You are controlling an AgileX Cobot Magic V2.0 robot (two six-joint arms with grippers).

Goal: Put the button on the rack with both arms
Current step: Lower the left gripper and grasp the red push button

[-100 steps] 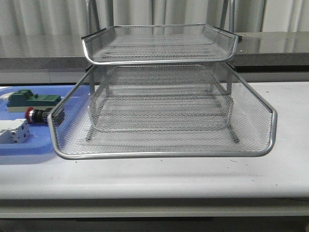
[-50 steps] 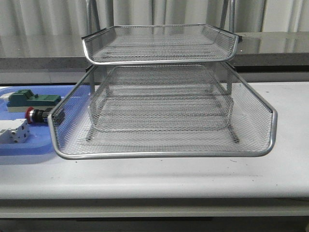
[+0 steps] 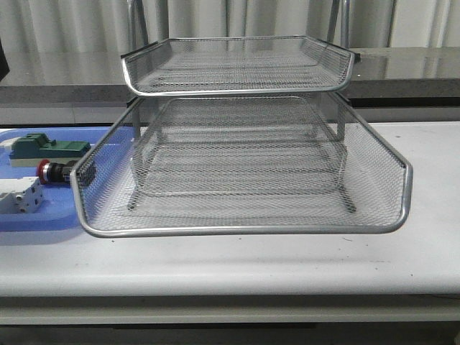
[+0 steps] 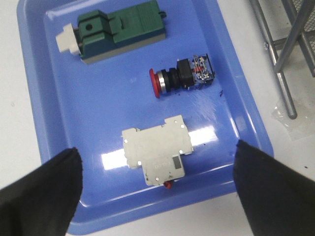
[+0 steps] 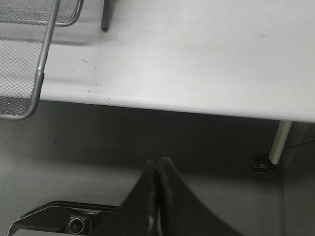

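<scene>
I should keep moving my left gripper toward the black body [image 4: 178, 76] until the gripper's fingers can close across it, because the button [image 4: 182, 76] lies clear of the green and white blocks.
The button [image 4: 179, 77], red cap, black body and clear rear block, lies on its side in the flat blue tray [image 4: 59, 123]. In the front view the button [image 3: 47, 171] is just left of the rack's pulled-out lower tray. The rack [image 3: 237, 72] is silver wire mesh and stands mid-table; its legs [image 4: 280, 73] show beside the blue tray. My left gripper [image 4: 156, 148] hovers above the blue tray, open wide and empty, with the white block between its fingers and the button beyond them. My right gripper [image 5: 158, 163] is shut and empty, above and in front of the table's front edge.
A green block [image 4: 118, 30] and a white block [image 4: 157, 155] share the blue tray [image 3: 43, 215] with the button. The rack's lower tray corner [image 5: 42, 64] juts toward the table's front edge. A table leg [image 5: 278, 142] stands below at the right.
A dark shape has come into the front view at its upper left edge. The rack, the tray and the parts have not moved.
</scene>
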